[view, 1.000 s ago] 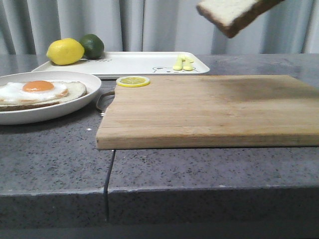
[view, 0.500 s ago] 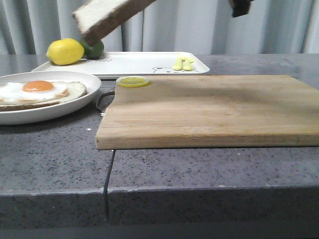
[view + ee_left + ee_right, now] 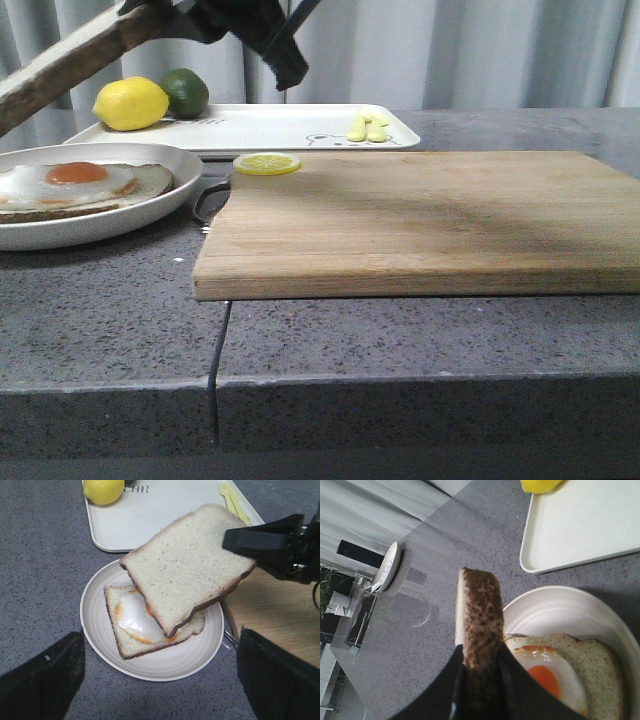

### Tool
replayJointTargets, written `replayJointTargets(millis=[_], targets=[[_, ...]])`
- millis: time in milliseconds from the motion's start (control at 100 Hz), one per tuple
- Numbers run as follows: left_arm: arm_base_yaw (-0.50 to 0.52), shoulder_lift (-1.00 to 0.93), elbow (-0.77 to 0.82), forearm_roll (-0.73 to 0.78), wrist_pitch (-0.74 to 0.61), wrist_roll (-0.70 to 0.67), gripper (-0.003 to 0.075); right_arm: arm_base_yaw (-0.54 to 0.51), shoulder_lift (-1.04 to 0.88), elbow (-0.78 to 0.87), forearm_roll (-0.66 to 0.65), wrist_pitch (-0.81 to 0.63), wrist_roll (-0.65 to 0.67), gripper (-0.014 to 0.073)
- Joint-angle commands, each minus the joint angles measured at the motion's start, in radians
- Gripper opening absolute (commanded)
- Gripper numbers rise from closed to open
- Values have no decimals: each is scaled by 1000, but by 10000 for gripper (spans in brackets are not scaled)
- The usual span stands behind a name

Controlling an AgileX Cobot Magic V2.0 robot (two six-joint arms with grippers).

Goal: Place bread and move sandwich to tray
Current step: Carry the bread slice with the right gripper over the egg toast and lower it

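Observation:
My right gripper is holding the bread with the bread's flat side (image 3: pixel 66 68) slanted over the egg-topped slice (image 3: pixel 88 186). It should carry on lowering the bread until the bread's low edge rests on that slice, then let go.
My right gripper (image 3: pixel 165 18) is shut on the bread (image 3: pixel 60 70), a pale slice with a dark crust. It holds the slice tilted in the air over the round white plate (image 3: pixel 150 205). The left wrist view shows the bread (image 3: pixel 185 565) hovering above the egg-topped slice (image 3: pixel 132 630) on the plate (image 3: pixel 150 667), apart from it. In the right wrist view the jaws (image 3: pixel 480 680) clamp the crust edge (image 3: pixel 479 615). My left gripper (image 3: pixel 160 675) is open and empty above the plate's near side. The white tray (image 3: pixel 270 125) lies behind the plate.
A wooden cutting board (image 3: pixel 420 220) lies right of the plate. A lemon slice (image 3: pixel 267 163) sits at its far left corner. A lemon (image 3: pixel 130 103), an avocado (image 3: pixel 185 92) and a yellow fork (image 3: pixel 367 127) lie on the tray.
My right gripper has carried the bread from the upper right across to the left and lower, to above the plate. The plate and egg slice have not moved.

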Motion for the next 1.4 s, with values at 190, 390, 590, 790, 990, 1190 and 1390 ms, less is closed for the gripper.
replayJointTargets(millis=[190, 390, 590, 790, 990, 1190, 1390], targets=[[-3, 3, -36, -36, -58, -1, 575, 31, 37, -57, 65, -9, 52, -58], [-3, 3, -36, -36, -58, -1, 575, 31, 58, -55, 65, -30, 52, -55], [-3, 3, -36, -36, -58, -1, 575, 31, 60, -54, 64, -30, 30, 62], [-3, 3, -36, -36, -58, -1, 575, 31, 60, -54, 64, -30, 29, 255], [-3, 3, -36, -36, -58, -1, 575, 31, 60, -53, 64, -50, 11, 290], [-3, 3, -36, -36, -58, -1, 575, 29, 60, -30, 62, -79, -6, 293], [-3, 3, -36, -36, -58, -1, 575, 28, 55, -18, 16, -112, -6, 378]])
